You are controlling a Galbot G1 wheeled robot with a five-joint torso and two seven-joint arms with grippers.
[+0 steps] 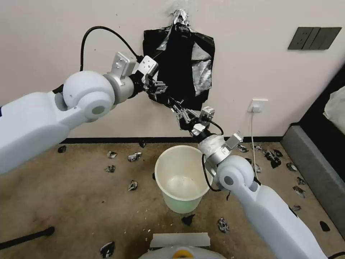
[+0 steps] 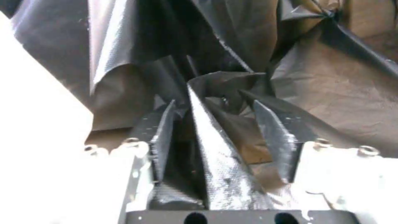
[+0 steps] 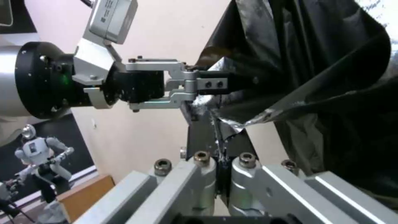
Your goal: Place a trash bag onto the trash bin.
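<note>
The trash bag (image 1: 201, 77) will come away from more hanging bags when I pull it down, because a flat black layer (image 1: 150, 42) shows behind its crinkled front.
The trash bag (image 1: 172, 72) is a crinkled, glossy black sheet hanging against the wall above the trash bin (image 1: 181, 205), a round white bucket standing on the brown floor. My left gripper (image 1: 158, 87) is at the bag's lower left edge. In the left wrist view its fingers (image 2: 166, 124) stand apart, open, with a raised fold of the bag (image 2: 215, 149) between them. My right gripper (image 1: 176, 109) reaches up from beside the bin and is shut on the bag's bottom edge. Its fingertips (image 3: 205, 146) pinch a thin strip of plastic (image 3: 248, 119), close under the left gripper (image 3: 219, 84).
Silver tape (image 1: 179, 16) fixes the hanging black plastic to the wall. Small black scraps (image 1: 133, 157) litter the floor around the bin. A grey bench (image 1: 316, 169) runs along the right, with a wall socket and cable (image 1: 257, 106) beside it. A black rod (image 1: 25, 237) lies at the left.
</note>
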